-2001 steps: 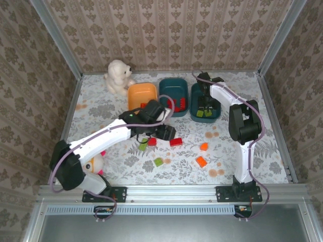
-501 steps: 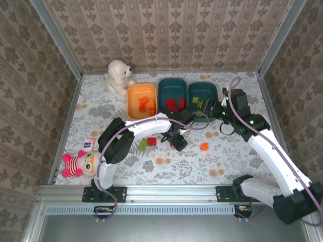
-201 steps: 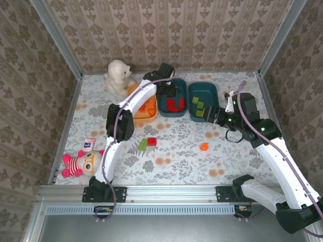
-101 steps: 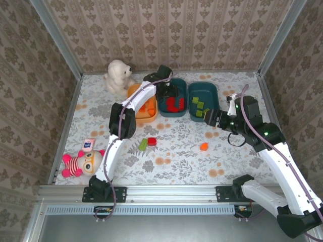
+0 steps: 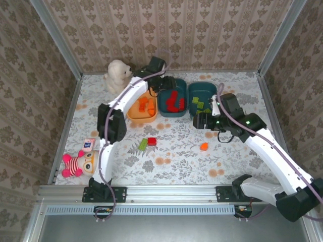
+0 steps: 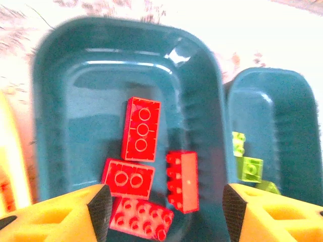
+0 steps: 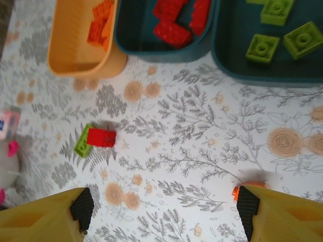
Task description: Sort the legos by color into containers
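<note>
Next, I move my left gripper back while my right gripper reaches across for the loose green brick (image 5: 143,144), because the green bricks' teal tub (image 5: 203,98) is next to my right gripper.
In the top view the orange tub (image 5: 135,112) holds orange bricks (image 5: 147,105). The middle teal tub (image 5: 165,105) holds several red bricks (image 5: 174,101), and the right teal tub (image 5: 209,88) holds green bricks (image 5: 200,106). My left gripper (image 5: 162,86) hangs open over the middle teal tub (image 6: 55,101); red bricks (image 6: 141,128) lie below its jaws (image 6: 166,212). My right gripper (image 5: 199,121) is open above the table (image 7: 164,212). A loose orange brick (image 5: 204,146) sits at its right fingertip (image 7: 247,206). A red brick (image 7: 101,137) and a green brick (image 7: 82,142) lie together to the left.
A white plush bear (image 5: 118,75) sits at the back left by the orange tub. A pink striped doll (image 5: 81,164) and a small pink card (image 5: 89,144) lie at the near left. Patterned walls close in the table on three sides.
The left gripper has pulled back towards the far left of the middle tub, and one more red brick shows there. The right gripper has swung left, higher over the table.
</note>
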Robot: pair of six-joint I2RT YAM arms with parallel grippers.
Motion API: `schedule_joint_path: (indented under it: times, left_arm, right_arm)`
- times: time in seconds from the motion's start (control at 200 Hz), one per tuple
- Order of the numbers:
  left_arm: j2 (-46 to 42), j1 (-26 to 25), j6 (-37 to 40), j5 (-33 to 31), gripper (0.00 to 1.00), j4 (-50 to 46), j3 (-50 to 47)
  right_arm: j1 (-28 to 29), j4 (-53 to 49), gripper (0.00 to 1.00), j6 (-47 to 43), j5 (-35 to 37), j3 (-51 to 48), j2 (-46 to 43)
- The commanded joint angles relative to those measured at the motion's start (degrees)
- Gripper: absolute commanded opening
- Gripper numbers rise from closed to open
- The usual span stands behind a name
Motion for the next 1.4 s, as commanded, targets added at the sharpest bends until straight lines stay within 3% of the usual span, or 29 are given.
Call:
schedule_joint_path:
  times: [0.0, 0.155, 0.375, 0.545, 0.67, 0.8, 1.14, 1.395]
  left_arm:
    - [-11.28, 1.82, -2.93, -1.93, 0.62, 3.53, -7.99]
    - [-27.61, 4.18, -7.84, -5.08, 0.62, 6.24, -28.11]
    - [-52.84, 12.62, -14.49, -7.44, 0.63, 3.16, -58.48]
    - [-72.44, 16.74, -18.4, -10.15, 0.65, -6.29, -72.65]
    - [-84.1, 18.33, -20.28, -12.23, 0.66, -13.84, -76.69]
    - [-90.11, 19.68, -20.11, -12.91, 0.66, -19.61, -76.5]
    - [-92.86, 19.95, -17.51, -11.14, 0.67, -23.51, -75.11]
    - [-95.36, 19.96, -16.73, -8.77, 0.67, -25.05, -75.4]
  right_arm:
    - [5.28, 2.37, 0.78, -4.51, 3.04, 3.46, 4.39]
    - [15.17, 3.17, 0.78, -9.84, 3.38, 7.21, 13.6]
    - [28.4, 3.85, 0.78, -17.6, -0.65, 14.86, 29.44]
    - [32.19, -0.74, 0.79, -17.7, 1.98, 28.94, 43.44]
    - [33.84, -3.38, 0.74, -14.35, 0.18, 38.57, 52.25]
    - [34.28, -9.84, 0.69, -5.97, -4.85, 46.94, 60.71]
    - [34.36, -22.61, 0.68, 18.6, -0.69, 53.94, 66.69]
    - [32.96, -18.83, 0.73, 37.53, 2.88, 54.55, 70.01]
